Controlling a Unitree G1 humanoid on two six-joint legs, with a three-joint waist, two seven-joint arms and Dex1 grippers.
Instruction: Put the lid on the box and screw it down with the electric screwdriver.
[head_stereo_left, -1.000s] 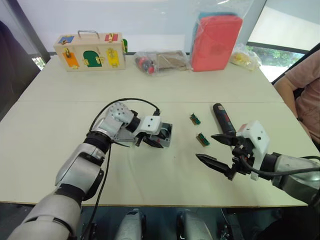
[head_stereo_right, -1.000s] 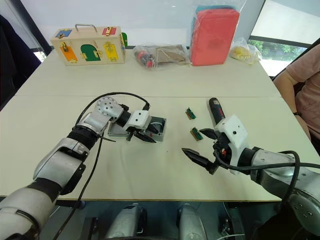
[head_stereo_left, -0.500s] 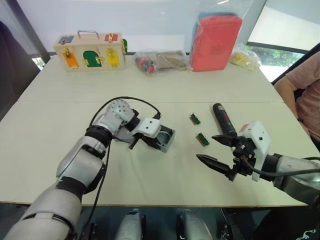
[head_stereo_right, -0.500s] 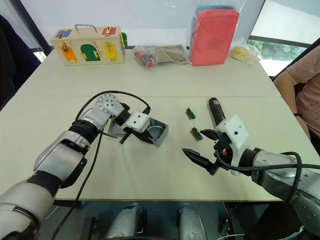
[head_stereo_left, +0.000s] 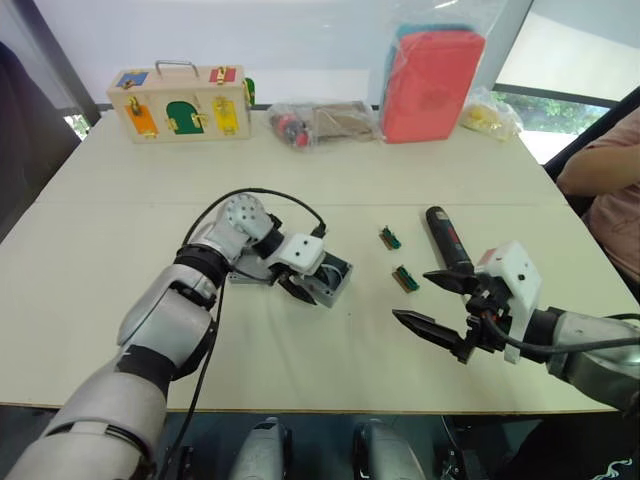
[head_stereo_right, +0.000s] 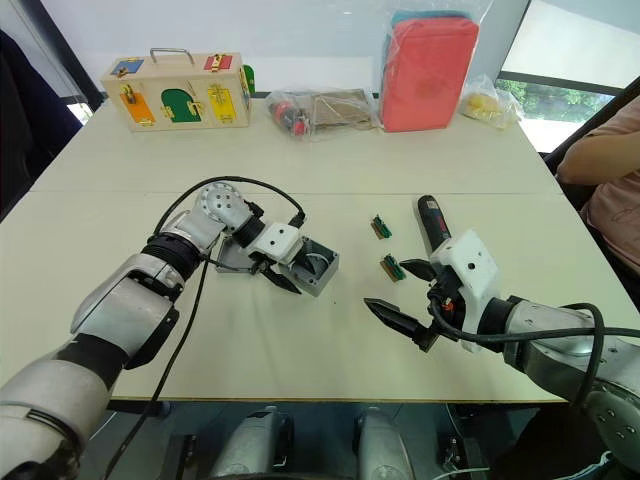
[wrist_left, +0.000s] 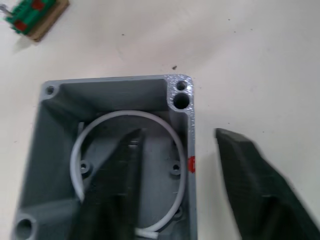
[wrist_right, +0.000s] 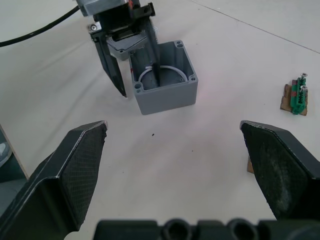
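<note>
My gripper will lower the lid (head_stereo_left: 254, 267) onto the box, and the lid will sit flush because the white curved part (wrist_right: 173, 68) lies below the box's rim.
The box (head_stereo_left: 330, 284), a deep grey enclosure with a white curved part inside, stands open-side up on the table left of centre. My left gripper (wrist_left: 177, 134) is open and straddles one wall of the box (wrist_left: 115, 165), one finger inside and one outside. The lid (head_stereo_right: 228, 263), a flat grey piece, lies just left of the box, mostly hidden under my left wrist. The black electric screwdriver (head_stereo_left: 443, 238) lies on the table to the right. My right gripper (head_stereo_left: 412, 295) hovers open and empty in front of the screwdriver.
Two small green connector blocks (head_stereo_left: 390, 237) (head_stereo_left: 405, 278) lie between box and screwdriver. Along the far edge are a wooden latch box (head_stereo_left: 180, 103), a clear bag of parts (head_stereo_left: 320, 122), a red pouch (head_stereo_left: 430, 80) and a yellow bag (head_stereo_left: 490, 110). A person's arm (head_stereo_left: 605, 190) shows at the right.
My left gripper was shut on the box's wall; its fingers have now spread and the box still rests on the table. The right gripper has stayed put.
</note>
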